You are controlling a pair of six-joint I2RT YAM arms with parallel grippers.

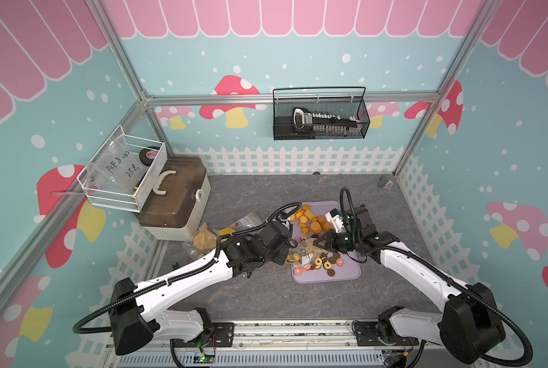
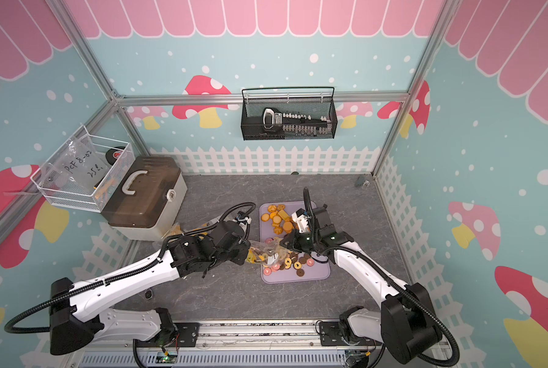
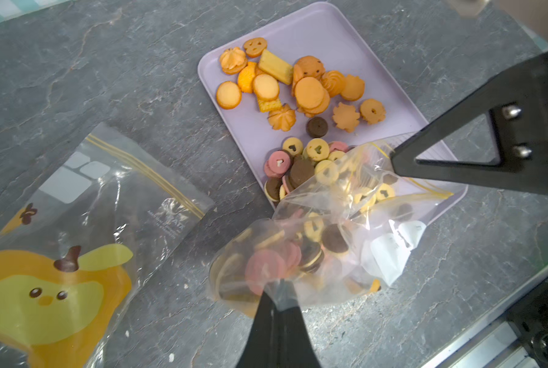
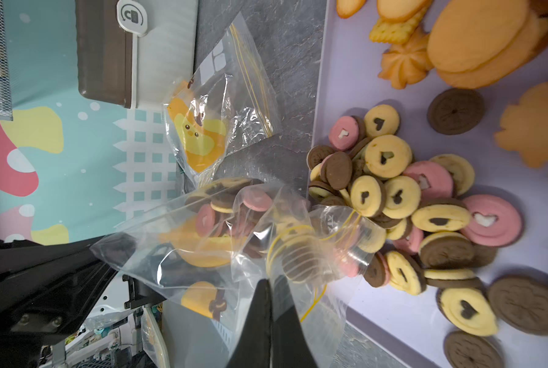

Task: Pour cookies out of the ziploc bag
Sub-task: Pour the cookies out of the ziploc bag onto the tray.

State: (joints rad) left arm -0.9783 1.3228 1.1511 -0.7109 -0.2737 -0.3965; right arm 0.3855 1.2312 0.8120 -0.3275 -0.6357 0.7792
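My right gripper should now let go of the bag near its zip, as the ziploc bag's opening (image 4: pixel 312 242) already faces the lilac tray (image 1: pixel 326 265) and my left gripper holds the bag's closed end.
A clear ziploc bag (image 1: pixel 301 251) (image 2: pixel 266 251) hangs over the near left part of a lilac tray (image 1: pixel 346 274) (image 3: pixel 298 28). My left gripper (image 3: pixel 280 286) (image 1: pixel 288 250) is shut on its closed end. My right gripper (image 4: pixel 271 282) (image 1: pixel 317 242) is shut on the plastic by the yellow zip, which faces the tray. Several cookies show inside the bag (image 3: pixel 323 242) (image 4: pixel 234 235). Brown, pink and yellow cookies (image 3: pixel 301 162) (image 4: pixel 409 197) lie heaped on the tray at its mouth. Orange cookies (image 3: pixel 298 86) (image 1: pixel 311 221) fill the tray's far part.
A second flat ziploc bag with a duck print (image 3: pixel 75 242) (image 4: pixel 209 105) lies on the grey table left of the tray. Behind it stands a brown-lidded box (image 1: pixel 174 197) under a white wire basket (image 1: pixel 123 172). A black mesh basket (image 1: pixel 320 118) hangs on the back wall.
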